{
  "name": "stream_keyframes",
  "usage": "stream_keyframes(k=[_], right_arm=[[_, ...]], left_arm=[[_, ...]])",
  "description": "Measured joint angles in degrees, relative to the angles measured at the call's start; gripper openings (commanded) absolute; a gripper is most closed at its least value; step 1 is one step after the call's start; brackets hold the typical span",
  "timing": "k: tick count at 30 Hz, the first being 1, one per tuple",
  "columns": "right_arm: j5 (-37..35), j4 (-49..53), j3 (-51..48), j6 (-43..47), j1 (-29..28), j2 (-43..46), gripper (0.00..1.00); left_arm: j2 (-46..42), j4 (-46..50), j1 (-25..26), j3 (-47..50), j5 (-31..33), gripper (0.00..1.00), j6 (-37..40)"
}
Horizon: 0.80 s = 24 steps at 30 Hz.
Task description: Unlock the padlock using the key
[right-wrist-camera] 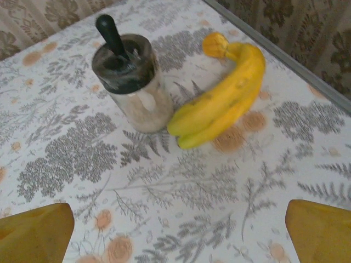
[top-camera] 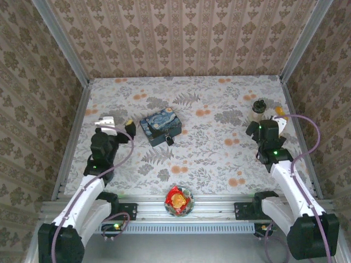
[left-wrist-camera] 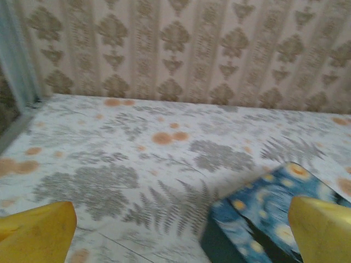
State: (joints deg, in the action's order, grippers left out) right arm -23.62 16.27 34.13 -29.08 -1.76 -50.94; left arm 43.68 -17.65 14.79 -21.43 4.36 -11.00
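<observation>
I can see that my right gripper's fingers are wide open and the cloth before the banana [right-wrist-camera: 189,189] is clear, so I should keep going down toward the key [top-camera: 257,155] until they are on both sides of its head.
The padlock [top-camera: 169,141] is a tiny dark lock at the near edge of a blue starry tin [top-camera: 160,125] at mid-table. The key is out of view. My left gripper [top-camera: 117,124] hovers just left of the tin, open and holding nothing. From the left wrist, its yellow fingertips [left-wrist-camera: 34,233] stand far apart over the cloth, with the tin's corner [left-wrist-camera: 269,219] by the right finger. My right gripper [top-camera: 267,119] is at the far right, open and holding nothing. Its fingertips [right-wrist-camera: 321,230] are spread wide in the right wrist view.
A lidded jar [right-wrist-camera: 131,82] and a banana [right-wrist-camera: 225,104] lie just ahead of the right gripper, near the right wall. A glass bowl of wrapped sweets [top-camera: 179,200] sits on the front rail. Patterned walls close in the floral tablecloth [top-camera: 219,159] on three sides.
</observation>
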Motion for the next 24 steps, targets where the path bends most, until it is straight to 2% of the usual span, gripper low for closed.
stream_keyframes(k=[4,9,20,24], right_arm=[[0.0,8.3,1.7,-3.7,0.0,1.5,1.00],[0.3,16.2,4.1,-7.1,0.2,0.3,1.00],[4.8,22.4,11.3,-8.9,2.4,-14.4,1.00],[6.8,22.8,12.0,-8.7,4.1,-18.6,0.95]], left_arm=[[-0.2,3.2,7.1,-0.2,1.4,1.00,-1.4],[2.4,5.4,11.4,-2.0,2.4,1.00,-2.2],[5.9,5.5,12.6,-3.5,3.7,1.00,-3.6],[5.9,5.5,12.6,-3.5,4.1,1.00,-4.4]])
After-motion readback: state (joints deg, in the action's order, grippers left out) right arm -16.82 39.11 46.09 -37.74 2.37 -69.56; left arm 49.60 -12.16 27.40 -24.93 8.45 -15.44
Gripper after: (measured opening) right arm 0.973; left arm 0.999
